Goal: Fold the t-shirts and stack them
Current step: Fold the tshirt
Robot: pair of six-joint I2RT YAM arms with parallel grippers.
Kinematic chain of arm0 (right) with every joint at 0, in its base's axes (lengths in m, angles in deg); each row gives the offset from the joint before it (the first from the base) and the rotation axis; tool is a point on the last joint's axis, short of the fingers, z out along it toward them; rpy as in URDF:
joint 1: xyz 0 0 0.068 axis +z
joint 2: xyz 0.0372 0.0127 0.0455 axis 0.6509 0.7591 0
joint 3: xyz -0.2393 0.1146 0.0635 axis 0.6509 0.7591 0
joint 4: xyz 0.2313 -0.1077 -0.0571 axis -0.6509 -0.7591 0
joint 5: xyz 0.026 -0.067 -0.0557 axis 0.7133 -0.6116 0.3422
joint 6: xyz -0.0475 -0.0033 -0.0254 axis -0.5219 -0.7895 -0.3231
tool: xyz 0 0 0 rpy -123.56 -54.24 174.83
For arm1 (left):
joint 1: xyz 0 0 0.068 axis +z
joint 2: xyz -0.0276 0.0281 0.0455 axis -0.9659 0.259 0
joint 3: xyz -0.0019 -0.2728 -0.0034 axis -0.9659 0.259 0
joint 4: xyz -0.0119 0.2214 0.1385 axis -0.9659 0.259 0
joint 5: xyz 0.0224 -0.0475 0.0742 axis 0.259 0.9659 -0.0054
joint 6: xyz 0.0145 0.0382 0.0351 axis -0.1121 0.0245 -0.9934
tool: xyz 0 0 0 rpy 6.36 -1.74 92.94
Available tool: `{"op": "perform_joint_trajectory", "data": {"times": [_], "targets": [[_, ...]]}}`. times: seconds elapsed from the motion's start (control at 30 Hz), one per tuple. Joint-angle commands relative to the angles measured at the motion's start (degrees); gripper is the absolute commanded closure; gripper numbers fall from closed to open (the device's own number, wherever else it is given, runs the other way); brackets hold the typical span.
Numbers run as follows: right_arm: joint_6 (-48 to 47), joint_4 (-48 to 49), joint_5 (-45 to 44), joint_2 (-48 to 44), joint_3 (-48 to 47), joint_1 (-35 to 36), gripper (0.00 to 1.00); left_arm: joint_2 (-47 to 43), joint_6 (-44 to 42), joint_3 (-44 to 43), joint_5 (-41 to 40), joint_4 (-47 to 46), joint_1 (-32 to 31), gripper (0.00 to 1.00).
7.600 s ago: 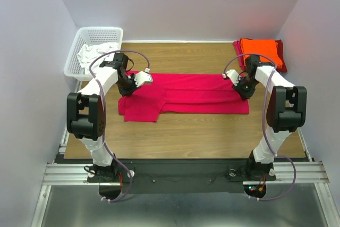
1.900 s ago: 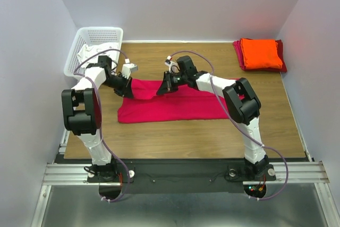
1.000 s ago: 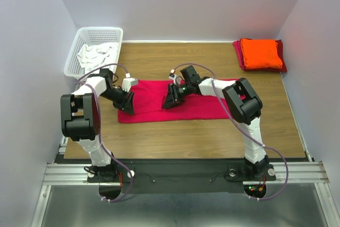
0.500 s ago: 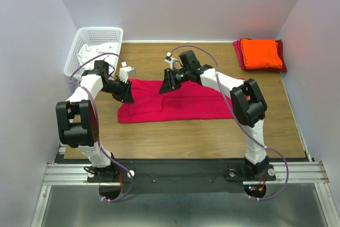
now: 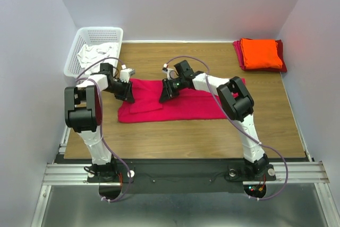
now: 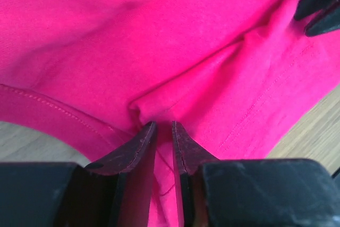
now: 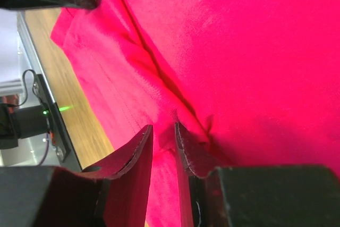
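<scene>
The pinkish-red t-shirt (image 5: 194, 111) is lying crosswise, so the robot's left gripper should take the t-shirt's flap end (image 5: 143, 97) outward and its right gripper should swing the rest of the t-shirt toward the robot before folding.
The pinkish-red t-shirt (image 5: 202, 104) lies flat and long across the middle of the table. My left gripper (image 5: 129, 96) is at its left end, shut on a pinched fold of the cloth (image 6: 159, 35), as the left wrist view (image 6: 163, 125) shows. My right gripper (image 5: 164, 96) is near the shirt's middle, shut on a ridge of the same cloth (image 7: 255, 51), as the right wrist view (image 7: 163, 127) shows. Between the two grippers a smaller folded flap lies on the shirt. The orange t-shirt (image 5: 260, 52) sits folded on the darker red t-shirt (image 5: 280, 65) at the far right corner.
A white plastic basket (image 5: 71, 62) with white cloth (image 5: 95, 54) in it stands at the far left corner, just behind my left arm. The wooden table (image 5: 175, 139) shows bare along the near side. Walls close in on left, right and back.
The right arm came from the shirt's right end to its middle. The left gripper barely moved, and the left flap now lies folded.
</scene>
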Motion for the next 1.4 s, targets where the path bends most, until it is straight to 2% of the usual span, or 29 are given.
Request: {"op": "perform_joint_trajectory", "data": {"times": [0.0,0.1,0.13,0.2,0.27,0.33,0.4,0.47,0.6,0.83,1.0,1.2,1.3,1.37], "targets": [[-4.60,0.03,-5.62,-3.68,0.64,-1.00,0.70,1.30,2.79,-4.19,-4.97,-2.11,0.27,0.70],[-3.64,-0.41,-1.58,-8.96,1.96,-2.83,0.61,-0.80,2.62,-6.05,-4.54,-1.41,-0.08,0.66],[-3.46,-0.94,0.44,-13.42,2.31,-3.54,0.57,-3.07,1.92,-6.93,-4.88,-0.97,-0.61,0.63],[-3.81,-2.60,1.59,-20.10,3.71,-6.52,0.44,-7.20,1.56,-7.81,-5.58,-0.45,-1.14,0.62],[-8.08,-5.50,0.90,-23.45,4.33,-10.20,0.39,-9.92,1.47,-7.82,-6.81,0.34,-2.01,0.62],[-12.31,-12.70,-1.99,-25.93,4.86,-12.50,0.39,-13.62,1.47,-6.41,-7.60,1.14,-2.54,0.62],[-19.34,-17.36,-6.65,-27.78,5.56,-16.10,0.42,-15.65,2.35,-3.70,-12.16,1.32,-6.93,0.62],[-22.25,-22.20,-10.68,-28.57,7.31,-18.74,0.46,-18.03,4.98,-1.67,-17.42,0.18,-9.39,0.62],[-27.88,-25.81,-17.46,-29.80,11.00,-23.66,0.57,-17.95,12.44,1.76,-21.05,0.96,-15.10,0.68],[-31.14,-26.26,-26.34,-26.83,16.19,-28.68,0.62,-13.65,15.71,3.17,-24.39,0.88,-17.40,0.81],[-31.76,-26.26,-28.11,-23.75,19.71,-30.26,0.64,-8.99,14.92,3.00,-26.77,-0.44,-17.49,0.88],[-31.50,-27.48,-24.78,-22.25,26.12,-30.35,0.68,1.02,12.82,-2.88,-29.22,-0.09,-17.49,0.92],[-31.23,-29.76,-21.80,-22.51,30.33,-30.27,0.70,8.57,10.62,-10.52,-32.11,2.09,-17.22,0.94],[-31.58,-32.40,-19.16,-22.86,32.19,-29.83,0.73,15.34,8.69,-20.43,-33.88,3.33,-16.70,0.95]]}}
